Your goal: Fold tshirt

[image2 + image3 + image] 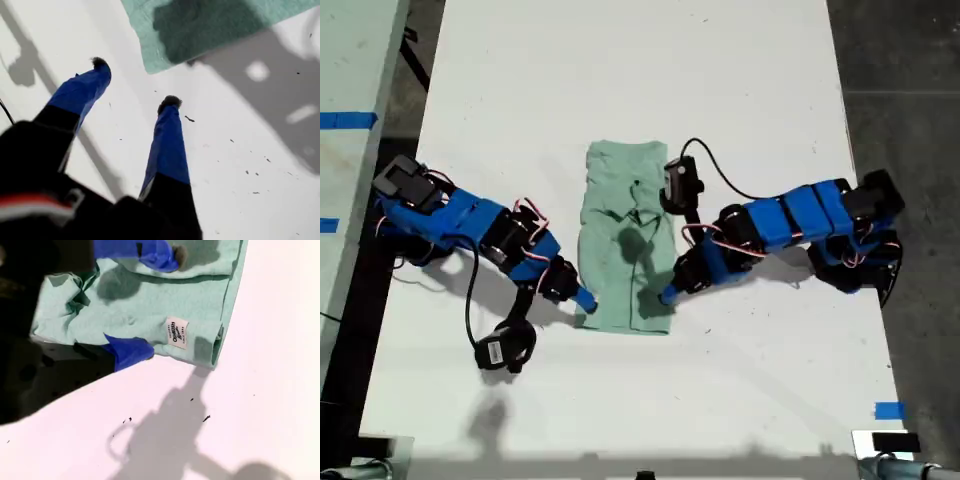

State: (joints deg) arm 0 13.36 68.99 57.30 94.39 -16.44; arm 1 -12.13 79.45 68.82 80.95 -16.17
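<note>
The tshirt has soft wrinkles across its middle, so its near end will fold over onto the tshirt's far half when I carry it.
The pale mint-green tshirt lies folded into a narrow upright strip in the middle of the white table. My first gripper belongs to the arm at the exterior view's left. It sits at the strip's near left corner. In the first wrist view, my first gripper is open over bare table, just short of the tshirt corner. My second gripper, on the other arm, is at the near right edge. It is open, with one finger over the tshirt and the other at its edge, close to a white label.
Dark floor borders the table at the exterior view's right. A second pale surface with blue tape stands at that view's left. A blue tape mark sits near the table's front right. A black cable loops beside the second arm.
</note>
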